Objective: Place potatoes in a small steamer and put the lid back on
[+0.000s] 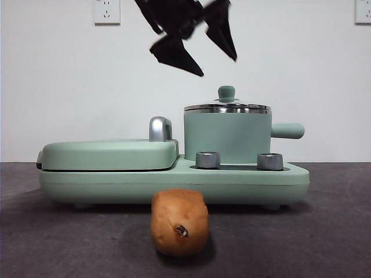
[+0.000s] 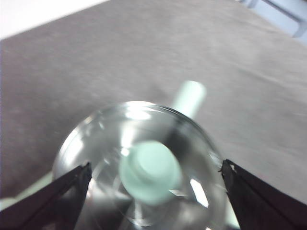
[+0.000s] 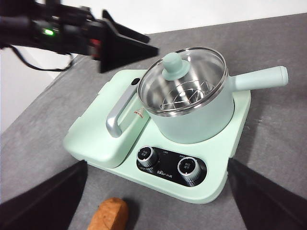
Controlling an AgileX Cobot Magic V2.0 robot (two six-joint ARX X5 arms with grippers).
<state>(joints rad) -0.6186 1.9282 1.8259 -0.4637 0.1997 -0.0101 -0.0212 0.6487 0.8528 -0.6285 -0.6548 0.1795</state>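
Note:
The robot can see only a wire rack point(image 2: 116, 184) through the glass lid, so it should expect the steamer point(image 1: 227, 136) to be otherwise empty when it lifts the lid.
The orange-brown potato point(image 1: 179, 223) lies on the dark table in front of the cooker, its dark spot facing the front view; it also shows in the right wrist view point(image 3: 109, 215). The mint-green steamer point(image 1: 227, 138) stands on the cooker's right side. The glass lid point(image 1: 227, 108) sits on it, with a wire rack visible through the lid point(image 3: 184, 81). My left gripper point(image 1: 218, 66) hangs open just above the lid. In the left wrist view the lid's green knob point(image 2: 149, 172) lies between the wide jaws of that gripper point(image 2: 156, 165). My right gripper point(image 3: 157, 163) is open and empty, high above the cooker's front.
The mint-green cooker base point(image 1: 174, 180) carries a flat griddle cover point(image 1: 110, 153) with a chrome handle point(image 1: 160, 128) on its left side and two dials point(image 1: 207, 160) in front. The steamer's side handle point(image 1: 288, 130) sticks out to the right. A white wall stands behind.

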